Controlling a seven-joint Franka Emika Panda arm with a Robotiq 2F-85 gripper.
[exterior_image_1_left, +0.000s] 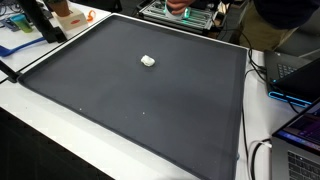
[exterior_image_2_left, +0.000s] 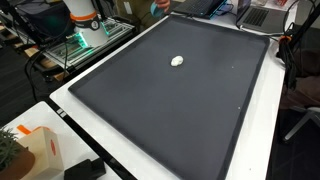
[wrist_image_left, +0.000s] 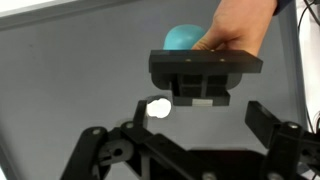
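The black block's narrow end (wrist_image_left: 202, 92) faces the gap between my open fingers, so my gripper keeps going toward that end (wrist_image_left: 204, 102) and closes there.
A small white lump (exterior_image_1_left: 148, 61) (exterior_image_2_left: 178, 61) lies on the wide dark mat (exterior_image_1_left: 110, 100) (exterior_image_2_left: 180, 120), seen in both exterior views. In the wrist view my gripper (wrist_image_left: 200, 116) stands open above the mat (wrist_image_left: 60, 80), nothing between its fingers. The white lump (wrist_image_left: 157, 108) sits just inside the left finger (wrist_image_left: 138, 108). Past the jaws a person's hand (wrist_image_left: 235, 25) holds a teal round thing (wrist_image_left: 182, 38) behind a black block (wrist_image_left: 205, 72). The same hand (exterior_image_2_left: 160, 5) shows at the mat's far edge. My gripper is out of both exterior views.
The robot base (exterior_image_2_left: 85, 22) with green lights stands beside the mat. Laptops (exterior_image_1_left: 300, 95) (exterior_image_2_left: 255, 14) and cables lie along one side. An orange and white box (exterior_image_2_left: 35, 150) sits at a near corner. A white table rim (exterior_image_2_left: 120, 150) borders the mat.
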